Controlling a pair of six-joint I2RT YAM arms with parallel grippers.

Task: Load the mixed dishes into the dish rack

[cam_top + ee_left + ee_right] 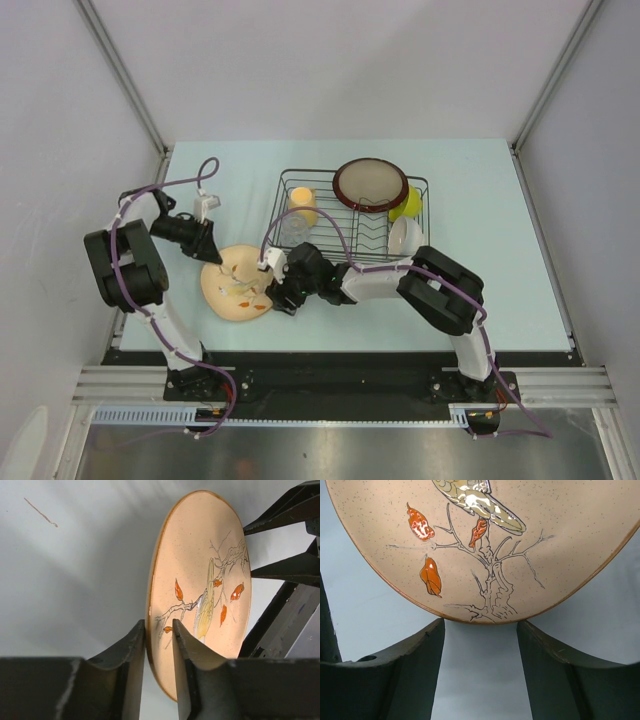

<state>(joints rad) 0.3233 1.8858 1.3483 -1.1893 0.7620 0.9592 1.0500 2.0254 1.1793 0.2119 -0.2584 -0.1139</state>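
Note:
Next, my left gripper needs to come into line with the plate and close flush on the same spot of its rim (pixel 233 247), because the beige plate slants between my left gripper's fingers (pixel 159 632) and keeps them apart.
The beige floral-patterned plate (pixel 238 283) is on the table left of the dish rack (pixel 358 233). My left gripper (pixel 213 261) is shut on its far-left rim; in the left wrist view the jaws (pixel 159 635) pinch the plate's edge (pixel 200 570). My right gripper (pixel 276 296) is open at the plate's right rim; in the right wrist view the plate (pixel 485 545) sits just past the fingertips (pixel 481 625), not between them. The rack holds the dark-red-rimmed dish (pixel 371 184), yellow mug (pixel 302 206), clear glass (pixel 293 229), lime green bowl (pixel 408 205) and pale saucer (pixel 404 237).
The right gripper's black fingers (pixel 282 570) show beyond the plate in the left wrist view. Grey walls enclose the pale blue table (pixel 480 280) on three sides. A purple cable loops over the rack's front left part.

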